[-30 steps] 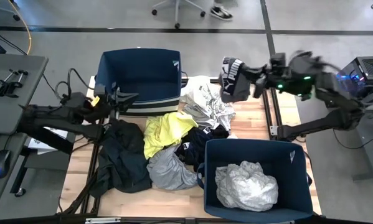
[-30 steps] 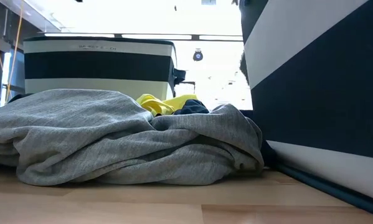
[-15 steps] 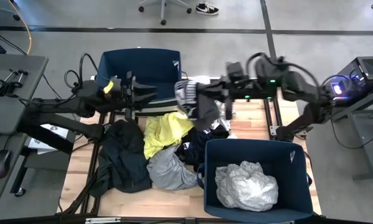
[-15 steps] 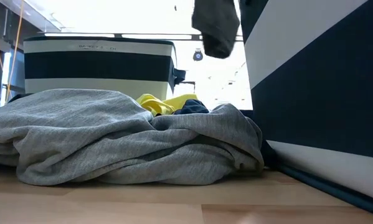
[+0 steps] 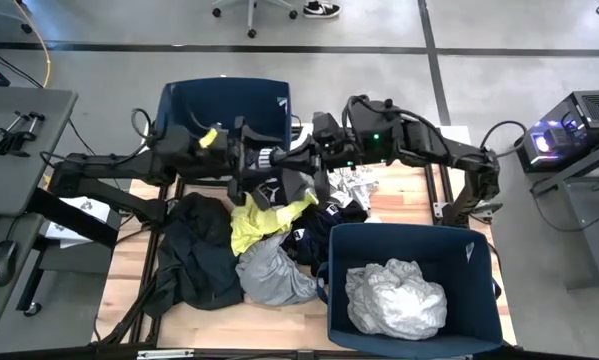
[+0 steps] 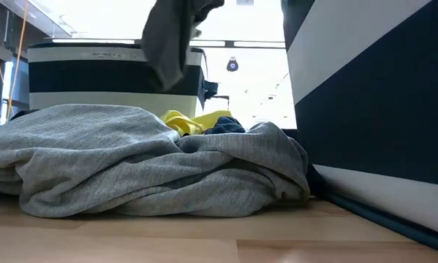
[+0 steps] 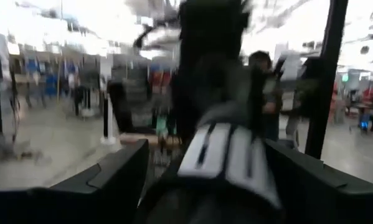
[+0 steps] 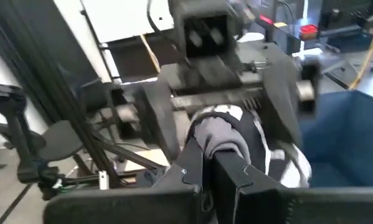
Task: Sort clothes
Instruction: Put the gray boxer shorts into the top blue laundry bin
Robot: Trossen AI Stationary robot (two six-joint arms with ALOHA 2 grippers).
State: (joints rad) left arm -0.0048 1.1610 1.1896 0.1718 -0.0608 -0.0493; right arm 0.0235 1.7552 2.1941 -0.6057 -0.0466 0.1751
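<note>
My left gripper will pull the dark garment (image 5: 287, 186), and the garment will keep its cuff-like ring then, because the garment's white-striped band curves around the bunched cloth.
My right gripper (image 5: 307, 160) (image 8: 208, 163) is shut on a dark garment with white stripes (image 5: 279, 186), which hangs above the pile and shows dark in the low view (image 6: 167, 44). My left gripper (image 5: 264, 162) (image 7: 205, 149) faces it from the left, open, with the striped garment (image 7: 226, 155) between its fingers. Below them the clothes lie heaped on the table: yellow (image 5: 264, 215), black (image 5: 199, 250), grey (image 5: 269, 272), navy (image 5: 324, 225) and white with grey print (image 5: 347, 180). My right gripper pinches a bunched fold (image 8: 225, 134) at the garment's upper end between its two fingers. The fingers come in about level from the table's right side. The garment hangs below them, clear of the pile. My left gripper: I cannot tell whether its open fingers touch the garment.
A navy bin (image 5: 224, 90) stands at the table's far edge, behind the left gripper. A second navy bin (image 5: 479, 300) at the near right holds a crumpled pale garment (image 5: 394, 300). In the low view the grey garment (image 6: 131, 161) fills the foreground.
My right gripper has swung from the table's right edge toward the left with the striped garment hanging from it, to above the pile. My left gripper has risen, moved right toward it and opened, so that the garment now sits between its fingers.
</note>
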